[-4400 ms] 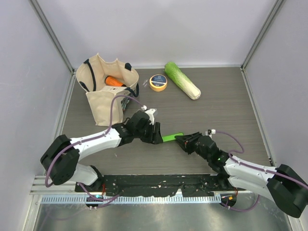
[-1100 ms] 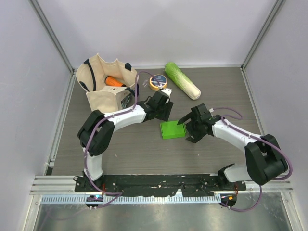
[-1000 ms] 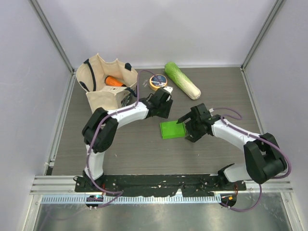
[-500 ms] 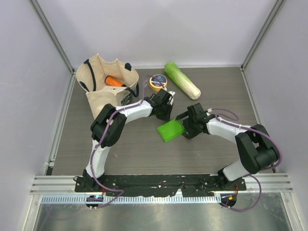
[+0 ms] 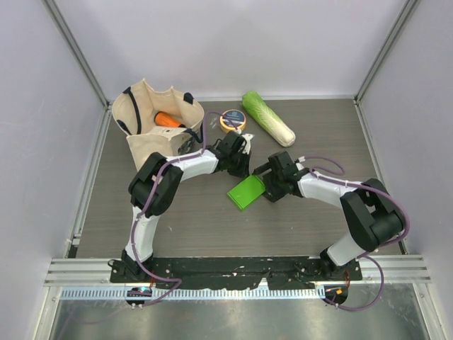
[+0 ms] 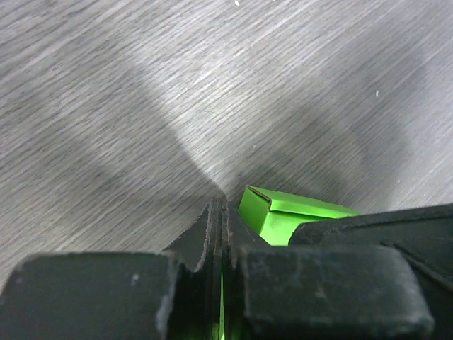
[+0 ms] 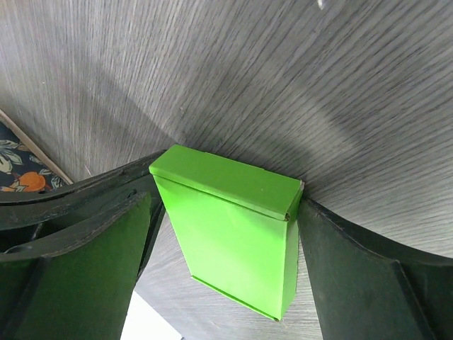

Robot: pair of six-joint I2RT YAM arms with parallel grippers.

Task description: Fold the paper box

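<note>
The paper box's end panel [image 5: 245, 193] lies tight along its straight seam [image 7: 219, 196], so when I pull the paper box, it will stay closed and slide as one piece.
The paper box [image 5: 245, 192] is a bright green flat rectangular box lying askew in the middle of the table. My left gripper [image 5: 242, 168] is at its far corner. In the left wrist view the gripper [image 6: 220, 207] is shut, a thin green sliver shows between its fingers, and the box [image 6: 283, 212] sits just to the right. My right gripper [image 5: 268, 185] is at the box's right side. In the right wrist view the gripper [image 7: 230, 180] stands wide open around the box [image 7: 233, 241], one finger along each narrow side, and the box's near end is tilted up.
A cream tote bag [image 5: 152, 138] with an orange item [image 5: 168, 119] inside stands at the back left. A yellow tape roll [image 5: 232, 121] and a long pale-green cabbage [image 5: 269, 118] lie behind the grippers. Grey walls enclose the table.
My left gripper has closed at the box's far corner. The box has slid left and turned, its near end swinging left. My right gripper followed it leftward, still wide open.
</note>
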